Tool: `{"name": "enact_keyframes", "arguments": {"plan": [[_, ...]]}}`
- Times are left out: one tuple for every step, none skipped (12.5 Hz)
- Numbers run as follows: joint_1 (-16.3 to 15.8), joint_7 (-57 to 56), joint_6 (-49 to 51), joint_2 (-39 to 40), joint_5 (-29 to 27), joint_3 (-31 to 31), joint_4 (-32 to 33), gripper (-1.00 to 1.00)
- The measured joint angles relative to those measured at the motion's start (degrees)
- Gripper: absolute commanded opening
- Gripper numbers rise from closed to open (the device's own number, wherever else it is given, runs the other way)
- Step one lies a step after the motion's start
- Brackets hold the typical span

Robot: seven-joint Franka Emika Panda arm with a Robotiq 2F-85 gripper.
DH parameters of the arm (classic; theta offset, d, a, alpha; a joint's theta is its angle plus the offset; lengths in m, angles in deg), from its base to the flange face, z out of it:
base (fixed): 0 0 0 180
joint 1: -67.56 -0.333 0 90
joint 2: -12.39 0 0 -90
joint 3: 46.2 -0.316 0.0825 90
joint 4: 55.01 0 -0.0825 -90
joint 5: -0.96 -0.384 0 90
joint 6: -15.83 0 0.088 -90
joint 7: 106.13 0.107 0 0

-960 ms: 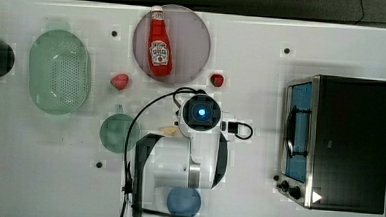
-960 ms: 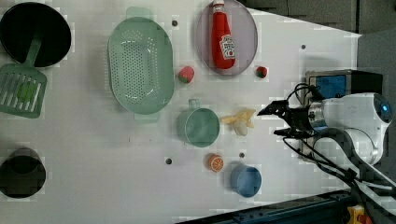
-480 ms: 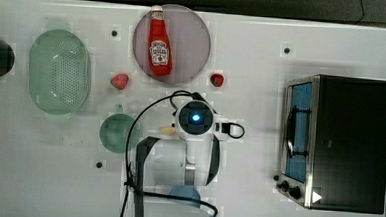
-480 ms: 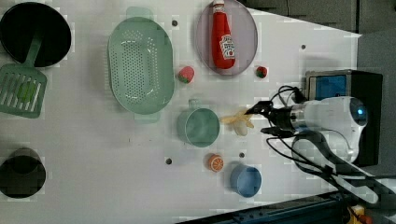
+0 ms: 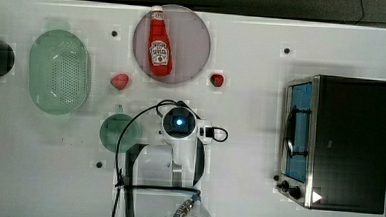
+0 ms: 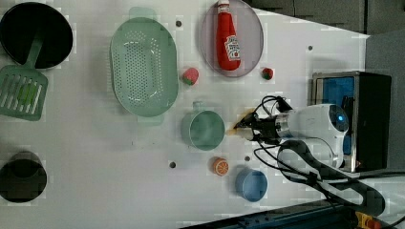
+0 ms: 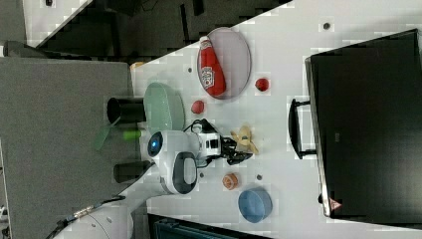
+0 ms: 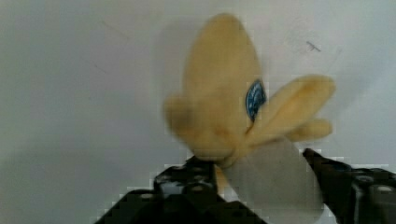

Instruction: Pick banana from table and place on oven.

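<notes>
Peel flaps (image 8: 297, 104) stick out from the banana's plump body, so I expect the banana (image 8: 223, 82) to stay straight and spread when I pick it up by its pale end.
The pale yellow banana (image 7: 244, 138) lies on the white table (image 5: 252, 91), beside the green cup (image 6: 204, 130) in the left view. My gripper (image 7: 239, 150) is down at the banana (image 6: 239, 126), open, with one black finger on each side of its lower end. In the wrist view the banana (image 8: 219, 107) is right in front of the fingers (image 8: 191, 179) and a pale part of it lies in the gap between them. From above, the arm's white hand (image 5: 179, 123) covers the banana. The oven (image 5: 349, 141) stands at the top view's right, its black top bare.
A ketchup bottle (image 5: 159, 49) lies on a round plate. A green colander (image 5: 59, 71), two small red fruits (image 5: 120, 80), an orange slice (image 6: 220, 166) and a blue bowl (image 6: 251, 184) stand around the arm. A black pot (image 6: 36, 33) and green spatula (image 6: 21, 90) are at the left view's left.
The arm has moved toward the left view's left until the gripper reached the banana. The fingers have come closer together around the banana's end.
</notes>
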Motion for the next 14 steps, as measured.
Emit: {"name": "enact_keyframes", "arguments": {"plan": [[-0.2,0.0,-1.0,-0.5,0.1,0.1,0.4,-0.27],[0.0,0.0,-1.8,-0.9,0.4,0.2,0.6,-0.48],[0.6,0.0,-1.6,-1.4,0.9,0.0,0.2,-0.50],[1.2,0.0,-1.2,-1.4,0.8,-0.4,-0.2,-0.50],[1.3,0.0,-1.2,-1.5,0.5,-0.4,-0.6,-0.50],[1.2,-0.1,-1.6,-1.9,0.4,-0.4,-0.7,-0.50],[1.5,-0.1,-1.1,-2.8,0.4,-0.3,-0.4,-0.50],[1.7,-0.1,0.4,-5.1,0.6,-0.1,0.7,-0.50],[1.8,0.0,2.5,-8.4,1.0,0.1,1.9,-0.50],[1.8,-0.1,6.8,-12.6,1.2,0.0,2.6,-0.50],[1.9,-0.4,11.1,-17.5,1.2,0.0,2.0,-0.50],[2.2,-0.5,15.5,-22.4,1.2,-0.2,0.3,-0.50],[2.1,-0.5,19.5,-27.1,1.2,0.2,-1.8,-0.50],[1.9,-0.5,23.5,-32.0,1.0,0.9,-3.8,-0.50]]}}
